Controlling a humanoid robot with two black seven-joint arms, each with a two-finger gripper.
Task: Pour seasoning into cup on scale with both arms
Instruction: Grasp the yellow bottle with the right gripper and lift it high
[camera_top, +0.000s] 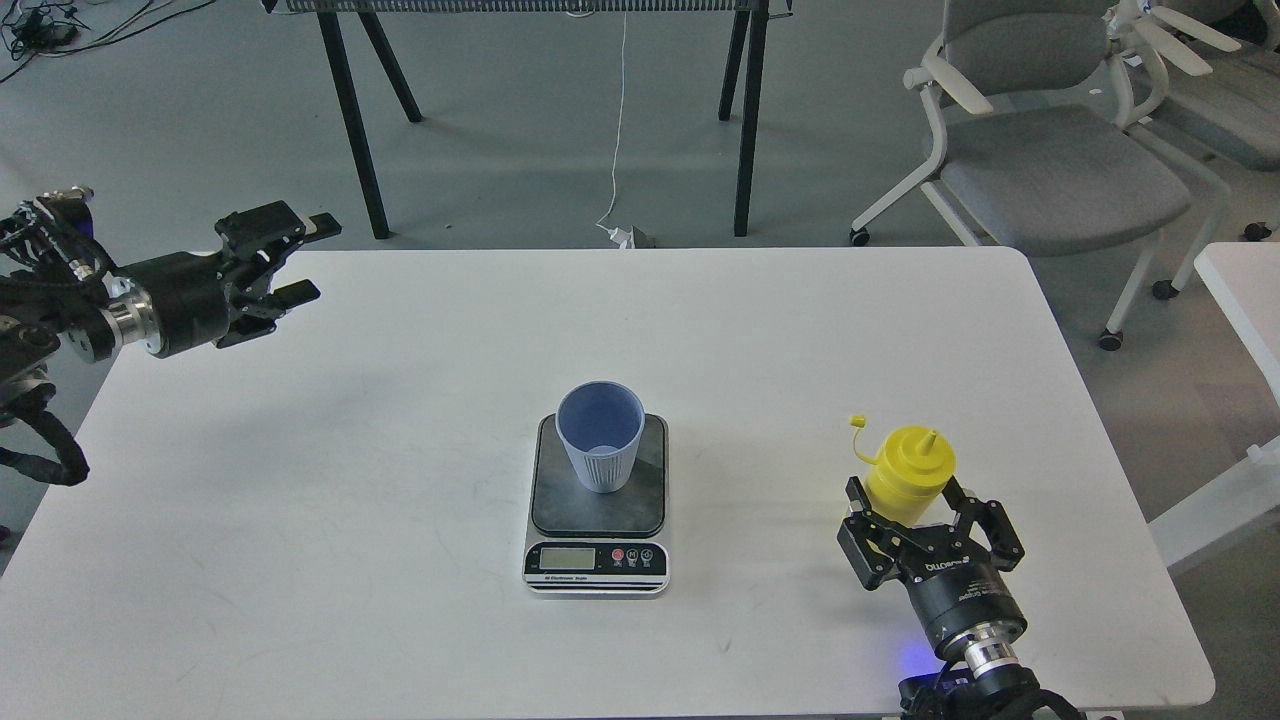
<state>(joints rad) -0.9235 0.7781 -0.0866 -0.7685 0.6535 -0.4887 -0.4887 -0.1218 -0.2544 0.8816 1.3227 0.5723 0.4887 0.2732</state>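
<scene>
I expect the small cap (857, 421) to ride along propped out beside the nozzle when I lift the bottle, since the tether (859, 448) curves up to it.
A yellow squeeze bottle of seasoning (908, 470) stands upright on the white table at the right, its small tethered cap hanging off to the left. My right gripper (903, 492) is open, its two fingers on either side of the bottle's lower body, which they hide; contact cannot be told. A light blue ribbed cup (599, 436) stands upright on the dark platform of the small digital scale (598, 505) at the table's middle. My left gripper (305, 260) is open and empty, held above the table's far left corner.
The white table (400, 480) ends close behind my right arm at the front right corner. A second white table edge (1235, 300) is at the far right. Grey office chairs (1050, 150) and black stand legs (350, 110) are on the floor beyond.
</scene>
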